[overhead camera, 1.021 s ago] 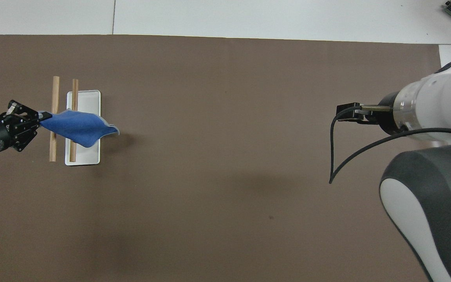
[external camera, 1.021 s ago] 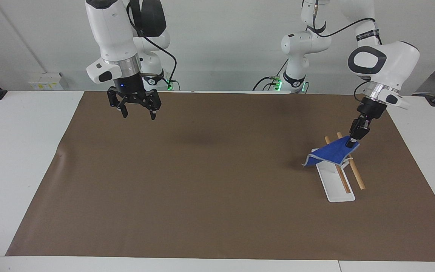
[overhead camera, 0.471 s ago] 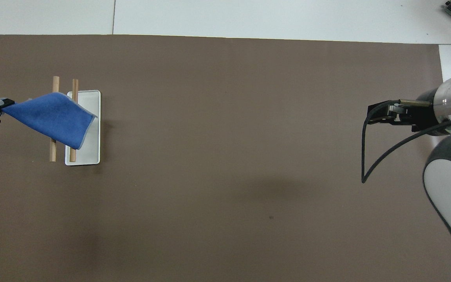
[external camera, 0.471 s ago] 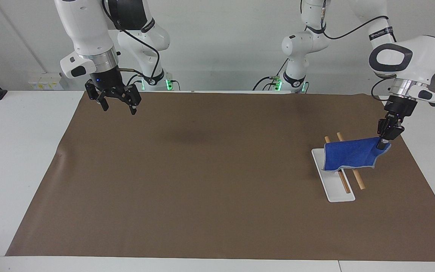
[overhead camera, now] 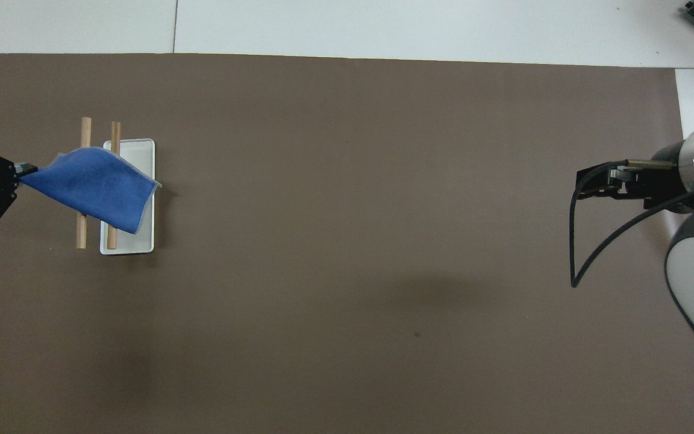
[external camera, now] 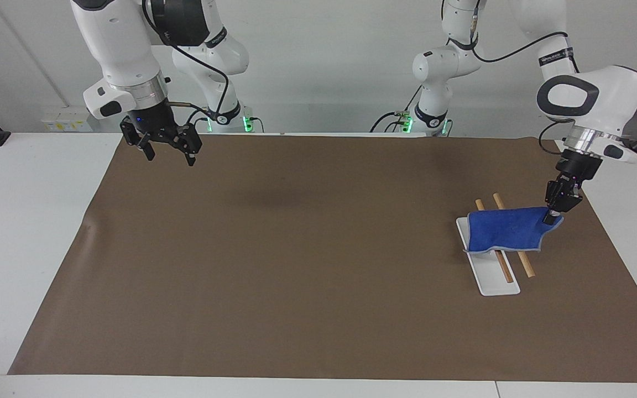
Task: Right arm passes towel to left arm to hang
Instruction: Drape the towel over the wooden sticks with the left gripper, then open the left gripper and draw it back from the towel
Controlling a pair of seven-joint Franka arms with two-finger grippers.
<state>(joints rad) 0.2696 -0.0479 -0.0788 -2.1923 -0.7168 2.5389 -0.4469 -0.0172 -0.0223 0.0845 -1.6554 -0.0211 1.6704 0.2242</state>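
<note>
The blue towel is across both wooden rails [overhead camera: 100,185], so I keep bringing the towel's corner to the nearer rail [overhead camera: 81,232] with my left gripper and release it there.
The blue towel [external camera: 509,228] lies draped over two wooden rails [external camera: 524,263] of a small rack with a white base [external camera: 492,281], at the left arm's end of the table. It also shows in the overhead view [overhead camera: 94,187]. My left gripper [external camera: 549,216] is shut on the towel's corner, just beside the rack [overhead camera: 21,170]. My right gripper [external camera: 167,155] is open and empty, raised over the mat near its edge at the right arm's end; it shows in the overhead view [overhead camera: 591,181].
A brown mat [external camera: 307,260] covers most of the white table [external camera: 31,221]. The rack's rails [overhead camera: 84,181] run toward and away from the robots.
My left gripper pulled the towel across the rails, toward the left arm's end, so it now lies spread over both, then lowered slightly. My right gripper drew back toward its own end and rose.
</note>
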